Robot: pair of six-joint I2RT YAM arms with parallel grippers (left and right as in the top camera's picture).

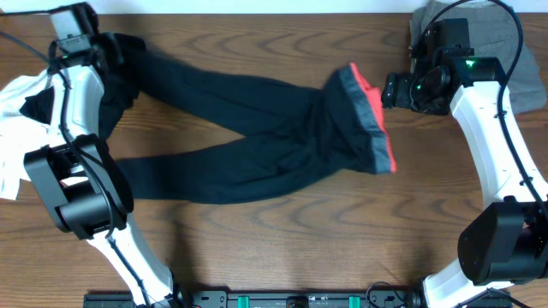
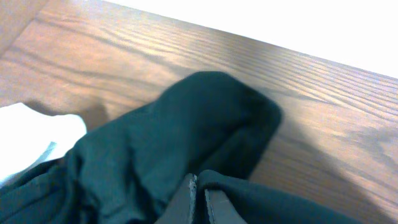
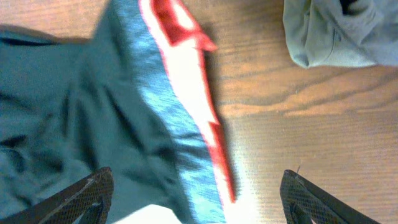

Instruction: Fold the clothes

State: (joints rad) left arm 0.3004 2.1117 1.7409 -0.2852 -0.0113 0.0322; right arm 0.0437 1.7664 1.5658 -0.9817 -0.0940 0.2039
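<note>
My right gripper needs to pinch the waistband's back corner (image 1: 351,74) and straighten it before folding the trousers, because the waistband's coral-red inside (image 1: 370,92) is spread open and crooked.
Long black trousers (image 1: 248,128) lie spread across the wooden table, their grey-and-coral-red waistband (image 1: 372,115) at the right and both legs running left. At the far left, my left gripper (image 1: 118,50) is at the end of the upper leg. In the left wrist view it (image 2: 200,190) is shut, with a fold of the black trouser cloth (image 2: 205,118) pinched between its fingers. My right gripper (image 1: 387,90) hovers just right of the waistband. Seen from the right wrist, it (image 3: 196,199) stands wide open above the waistband (image 3: 186,93), holding nothing.
A white T-shirt (image 1: 13,103) lies bunched at the table's left edge, under the left arm, and shows as white cloth (image 2: 31,140) in the left wrist view. Grey-khaki shorts (image 1: 488,34) sit at the back right corner, behind the right gripper.
</note>
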